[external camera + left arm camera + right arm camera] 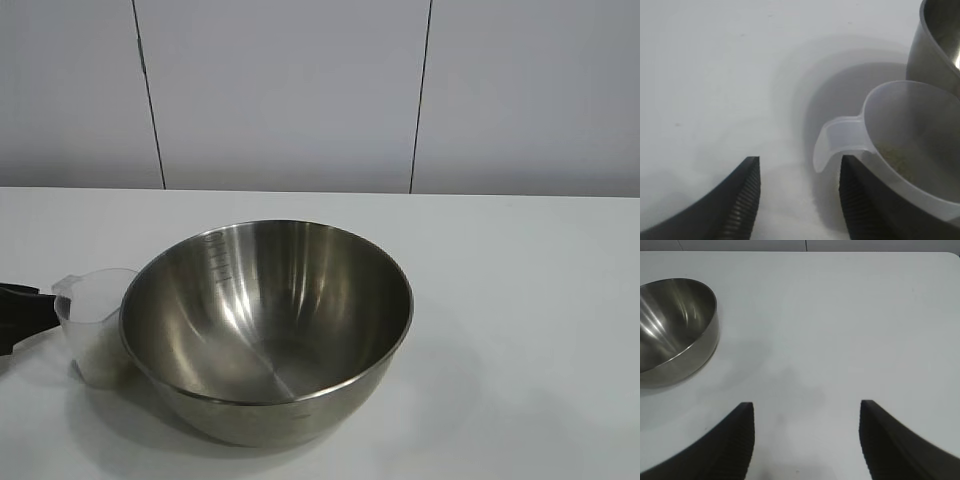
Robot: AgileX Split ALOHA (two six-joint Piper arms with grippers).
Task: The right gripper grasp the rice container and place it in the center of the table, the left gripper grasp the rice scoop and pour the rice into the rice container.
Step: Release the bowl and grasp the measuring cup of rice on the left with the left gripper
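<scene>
The clear scoop (96,328) has loose pale grains (896,161) lying low inside it, so when I pour, the rice will flow out freely and leave the scoop empty.
The rice container (268,325), a large shiny steel bowl, stands on the white table (520,300) with nothing inside; its wall (935,45) also shows in the left wrist view. The rice scoop (95,325), a clear plastic cup, stands upright against the bowl's left side. Pale grains of rice (897,160) lie inside the scoop (910,135). My left gripper (800,159) is open, with the tip of the scoop's handle in the gap; one finger (857,200) lies beside the scoop, under its lip. My right gripper (806,404) is open over bare table, well away from the bowl (675,325).
A grey panelled wall (290,90) rises behind the table's far edge. White tabletop (850,315) stretches to the right of the bowl. A black finger of the left gripper (28,308) enters at the exterior view's left edge.
</scene>
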